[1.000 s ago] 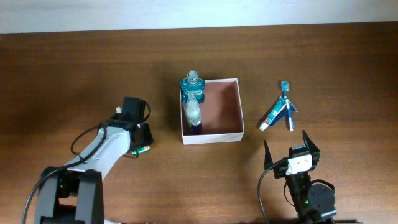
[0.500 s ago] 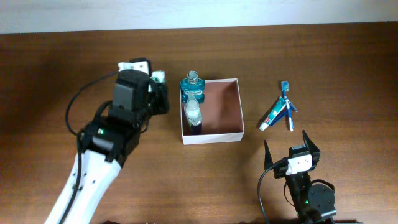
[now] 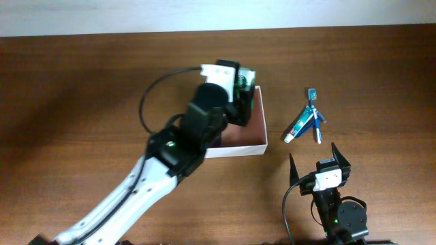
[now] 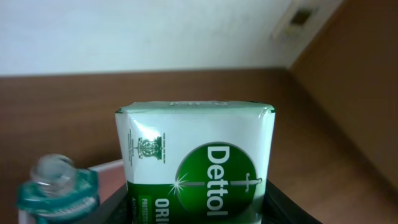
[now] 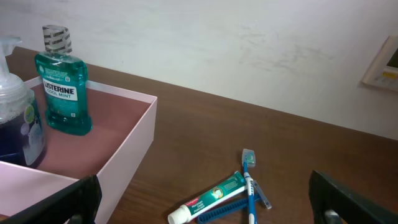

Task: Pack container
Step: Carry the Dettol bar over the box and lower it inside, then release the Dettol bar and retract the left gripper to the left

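The Dettol soap pack (image 3: 246, 79) is clear of the teal bottle and the box's bottom (image 3: 245, 133) is open, so my left gripper should go on lowering the pack and let it go inside.
The container (image 3: 263, 129) is a square white box with a pinkish-brown inside, at the table's middle. My left gripper (image 3: 242, 92) is shut on a green and white Dettol soap pack (image 4: 199, 158) and holds it over the box's far part. The left arm hides the bottles from overhead. In the right wrist view a teal Listerine bottle (image 5: 62, 87) and a clear pump bottle (image 5: 15, 127) stand inside the box (image 5: 127, 149). A toothpaste tube (image 3: 297, 128) and a blue toothbrush (image 3: 315, 117) lie right of the box. My right gripper (image 3: 320, 163) is open and empty, near the front edge.
The teal bottle's cap (image 4: 57, 182) shows at lower left in the left wrist view, close beside the soap pack. A second blue item lies under the toothpaste (image 5: 211, 196) and toothbrush (image 5: 249, 186). A pale wall runs behind the table's far edge.
My left arm has swung from the table left of the box to over the box, carrying the soap pack. The right arm has not moved.
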`<state>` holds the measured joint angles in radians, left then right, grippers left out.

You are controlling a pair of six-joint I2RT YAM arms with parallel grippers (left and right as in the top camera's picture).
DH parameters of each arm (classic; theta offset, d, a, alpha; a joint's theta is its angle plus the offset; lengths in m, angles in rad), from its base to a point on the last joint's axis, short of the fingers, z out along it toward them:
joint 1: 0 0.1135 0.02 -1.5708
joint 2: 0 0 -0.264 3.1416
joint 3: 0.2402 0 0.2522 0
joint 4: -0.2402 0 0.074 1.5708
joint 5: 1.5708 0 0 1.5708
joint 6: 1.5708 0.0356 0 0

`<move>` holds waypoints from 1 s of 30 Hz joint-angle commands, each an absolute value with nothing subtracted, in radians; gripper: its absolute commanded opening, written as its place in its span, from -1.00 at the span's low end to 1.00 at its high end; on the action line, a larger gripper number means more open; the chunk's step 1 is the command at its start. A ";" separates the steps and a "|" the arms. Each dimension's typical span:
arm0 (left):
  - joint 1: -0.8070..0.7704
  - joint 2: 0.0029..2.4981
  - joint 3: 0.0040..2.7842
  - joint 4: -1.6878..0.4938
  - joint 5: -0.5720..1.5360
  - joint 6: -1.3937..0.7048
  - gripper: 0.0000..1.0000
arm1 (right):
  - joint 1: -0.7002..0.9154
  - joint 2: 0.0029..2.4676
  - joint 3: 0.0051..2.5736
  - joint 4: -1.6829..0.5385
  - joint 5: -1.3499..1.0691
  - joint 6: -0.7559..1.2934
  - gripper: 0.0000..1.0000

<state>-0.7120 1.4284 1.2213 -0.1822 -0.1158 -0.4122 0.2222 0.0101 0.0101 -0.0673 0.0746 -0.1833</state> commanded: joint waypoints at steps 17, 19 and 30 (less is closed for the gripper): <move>-0.731 1.709 1.309 -0.328 -0.199 -0.409 -0.24 | 0.216 0.004 0.006 -0.075 0.080 -0.179 0.97; -0.731 1.723 1.309 -0.329 -0.200 -0.409 -0.24 | 0.216 0.004 0.006 -0.075 0.080 -0.179 0.97; -0.724 1.693 1.332 -0.351 -0.204 -0.408 0.71 | 0.216 0.004 0.006 -0.075 0.080 -0.179 0.97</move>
<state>-0.7280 1.7214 1.2938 -0.3389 -0.1909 -0.4114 0.2222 0.0101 0.0101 -0.0673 0.0746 -0.1829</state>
